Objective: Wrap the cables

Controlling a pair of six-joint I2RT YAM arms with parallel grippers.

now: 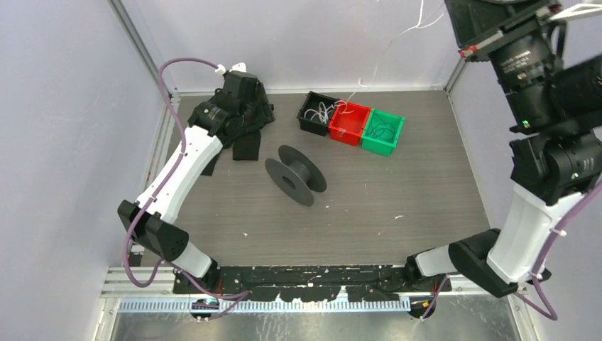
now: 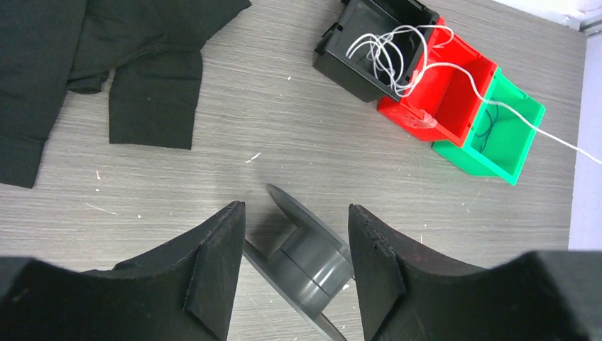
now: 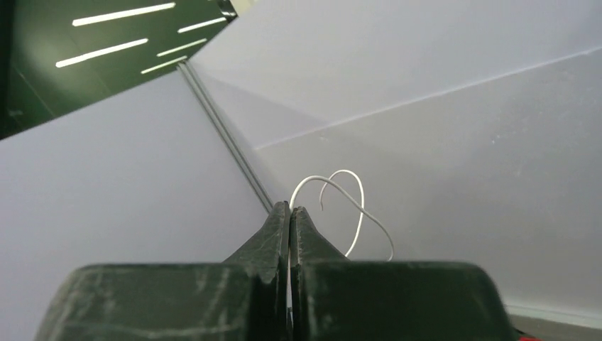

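Next, the left gripper backs away so the right gripper can move the grey spool point(image 1: 297, 175) beside the black cloth, as the spool takes up the space before the black bin.
The white cables point(image 1: 324, 111) lie in curly loops across the black bin point(image 1: 309, 122) and red bin point(image 1: 353, 131); they also show in the left wrist view point(image 2: 387, 53). One strand rises from the bins toward the top of the view point(image 1: 387, 51). My right gripper point(image 3: 290, 208) is shut on that white cable point(image 3: 351, 186), held high in the air near the back wall. My left gripper point(image 2: 294, 209) is open and empty, above a grey spool point(image 2: 312, 259) that lies on its side on the table point(image 1: 296, 175).
A green bin point(image 1: 382, 132) with thin dark wires stands right of the red bin point(image 2: 454, 82). A black cloth point(image 1: 245, 145) lies at the back left under my left arm, and shows in the left wrist view point(image 2: 142, 64). Walls enclose the table.
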